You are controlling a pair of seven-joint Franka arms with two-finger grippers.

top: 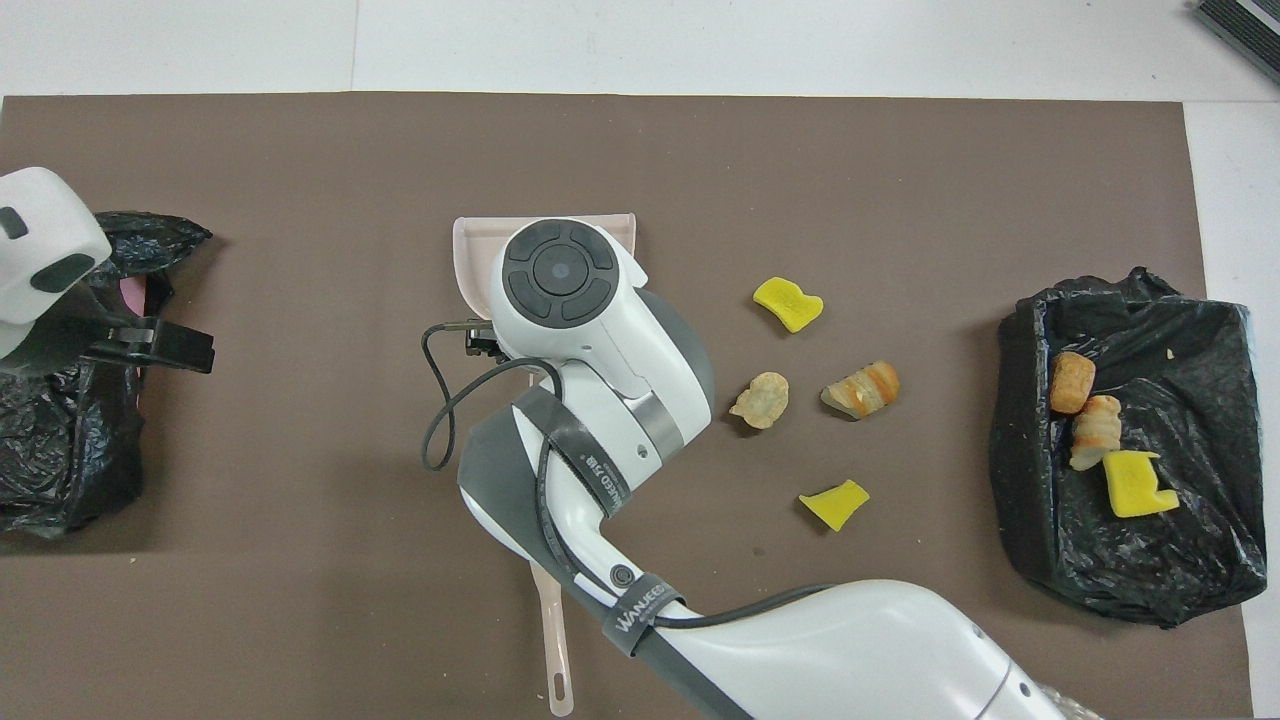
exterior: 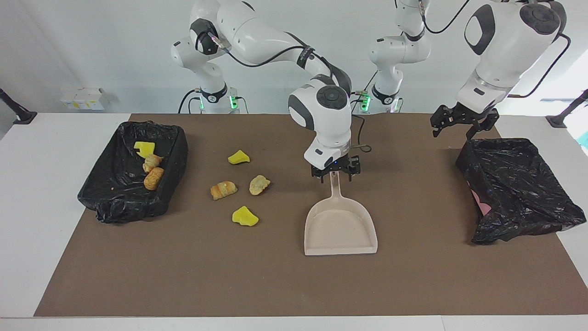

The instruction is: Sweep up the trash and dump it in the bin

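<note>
The dustpan [exterior: 340, 227] is lying flat and the other beige handle's end [top: 559, 688] is free, so my right gripper should keep going to that handle's end until it closes there.
My right gripper [exterior: 335, 174] is open above the handle of the beige dustpan [exterior: 340, 230], which lies flat mid-mat with its mouth away from the robots; in the overhead view my arm covers the gripper and only the pan's rim [top: 470, 255] shows. Two yellow scraps [exterior: 239, 157] [exterior: 245, 216] and two brown lumps [exterior: 223, 189] [exterior: 259, 185] lie on the mat between the dustpan and the black-lined bin [exterior: 115, 202]. Three more scraps [exterior: 153, 162] lie in that bin. My left gripper [exterior: 461, 126] is open and empty, above a second black bag [exterior: 519, 193].
A beige handle [top: 553, 640] sticks out from under my right arm toward the robots, in line with the dustpan; I cannot tell what it belongs to. No brush bristles show. Something pink [exterior: 480, 202] sits in the second bag. A brown mat [exterior: 275, 285] covers the table.
</note>
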